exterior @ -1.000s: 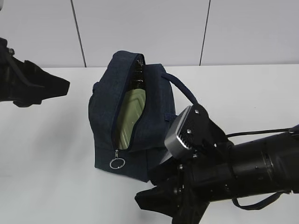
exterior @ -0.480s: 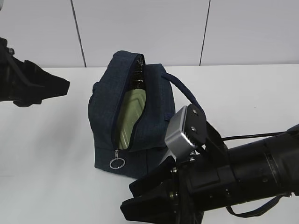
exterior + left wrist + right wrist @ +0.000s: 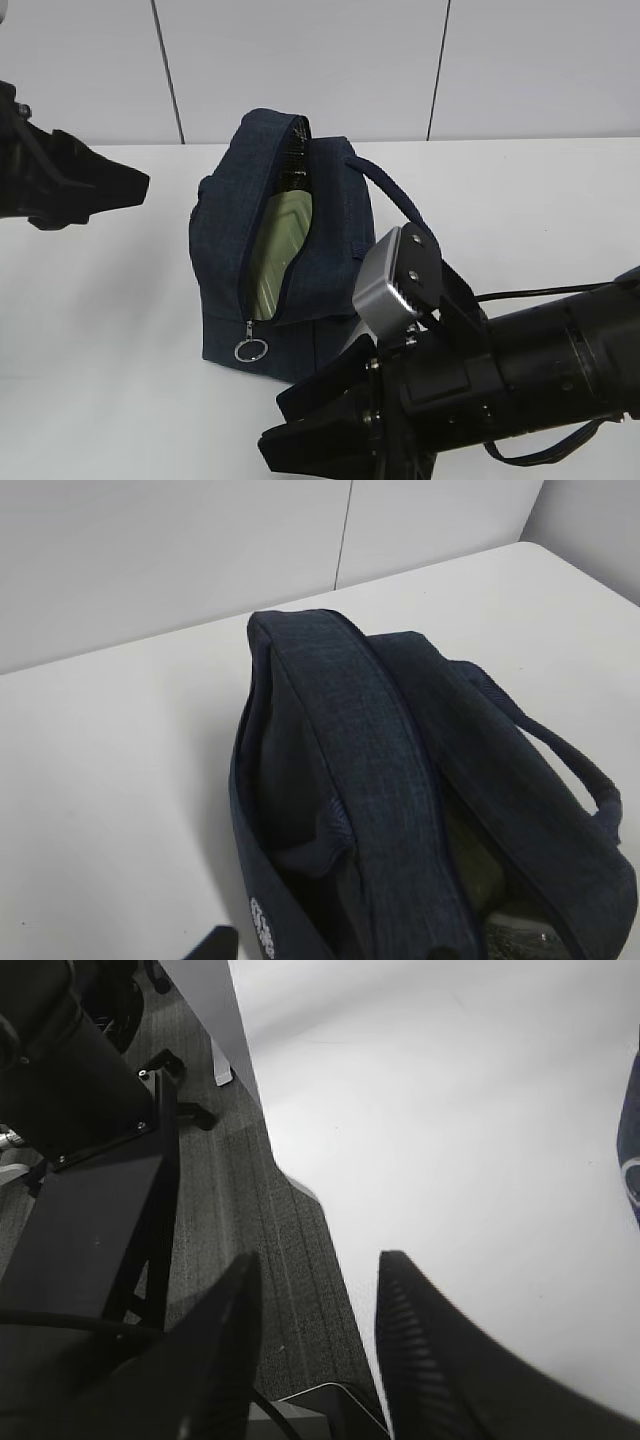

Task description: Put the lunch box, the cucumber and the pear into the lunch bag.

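The lunch box has its pale green lid sitting inside the edges, so I expect the zipper to close all the way over it when I pull the silver ring pull up.
The navy lunch bag stands upright mid-table with its zipper open and the silver ring pull at the bottom. The lunch box's pale green lid shows through the opening. Something dark sits above it at the top of the opening; I cannot tell what it is. No cucumber or pear shows outside the bag. The left wrist view looks down on the bag. My left gripper hovers to the bag's left, empty. My right gripper is open and empty in front of the bag, over the table's front edge.
The bag's loop handle sticks out to the right, above my right arm's wrist camera housing. The white table is bare around the bag. A dark stand and grey floor lie below the table edge.
My right arm has shifted left and lower in front of the bag, and its jaws now stand closer together. It has been still for the last half second. The left arm and bag have not moved.
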`<state>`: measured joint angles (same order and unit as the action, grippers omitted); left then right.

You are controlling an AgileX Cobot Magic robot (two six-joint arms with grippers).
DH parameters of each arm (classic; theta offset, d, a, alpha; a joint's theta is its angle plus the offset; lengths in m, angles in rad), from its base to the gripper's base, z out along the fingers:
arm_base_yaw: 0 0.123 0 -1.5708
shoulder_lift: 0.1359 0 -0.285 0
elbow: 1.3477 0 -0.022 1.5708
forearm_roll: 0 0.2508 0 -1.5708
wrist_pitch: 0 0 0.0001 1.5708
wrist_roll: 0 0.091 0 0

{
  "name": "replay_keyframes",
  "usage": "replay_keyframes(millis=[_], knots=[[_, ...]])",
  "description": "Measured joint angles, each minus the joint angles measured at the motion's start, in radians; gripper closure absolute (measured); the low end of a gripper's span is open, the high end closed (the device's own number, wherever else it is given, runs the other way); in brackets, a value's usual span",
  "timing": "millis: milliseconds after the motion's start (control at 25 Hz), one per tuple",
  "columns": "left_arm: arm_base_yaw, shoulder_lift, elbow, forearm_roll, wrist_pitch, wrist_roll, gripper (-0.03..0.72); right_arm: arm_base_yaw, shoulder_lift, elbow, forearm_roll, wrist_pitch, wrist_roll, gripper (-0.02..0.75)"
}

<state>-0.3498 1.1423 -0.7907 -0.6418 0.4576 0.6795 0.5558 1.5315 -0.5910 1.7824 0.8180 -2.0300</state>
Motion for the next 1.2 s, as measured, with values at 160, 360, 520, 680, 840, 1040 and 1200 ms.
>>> replay_keyframes(millis=[160, 360, 520, 680, 840, 1040, 1200], knots=[[0.000, 0.000, 0.000, 0.000, 0.000, 0.000, 0.346, 0.000, 0.000, 0.000, 0.000, 0.000, 0.000, 0.439], [0.000, 0.000, 0.000, 0.000, 0.000, 0.000, 0.346, 0.000, 0.000, -0.009, -0.050, -0.012, 0.020, 0.442], [0.000, 0.000, 0.000, 0.000, 0.000, 0.000, 0.346, 0.033, -0.036, -0.069, -0.323, -0.119, 0.263, 0.490], [0.000, 0.000, 0.000, 0.000, 0.000, 0.000, 0.346, 0.080, -0.093, -0.129, -0.671, -0.261, 0.641, 0.505], [0.000, 0.000, 0.000, 0.000, -0.001, 0.000, 0.346, 0.179, -0.142, -0.127, -0.964, -0.475, 0.998, 0.505], [0.000, 0.000, 0.000, 0.000, -0.001, 0.000, 0.346, 0.356, -0.157, -0.023, -1.052, -0.870, 1.266, 0.505], [0.000, 0.000, 0.000, 0.000, -0.001, 0.000, 0.346, 0.405, -0.153, 0.073, -1.262, -1.086, 1.516, 0.505]])
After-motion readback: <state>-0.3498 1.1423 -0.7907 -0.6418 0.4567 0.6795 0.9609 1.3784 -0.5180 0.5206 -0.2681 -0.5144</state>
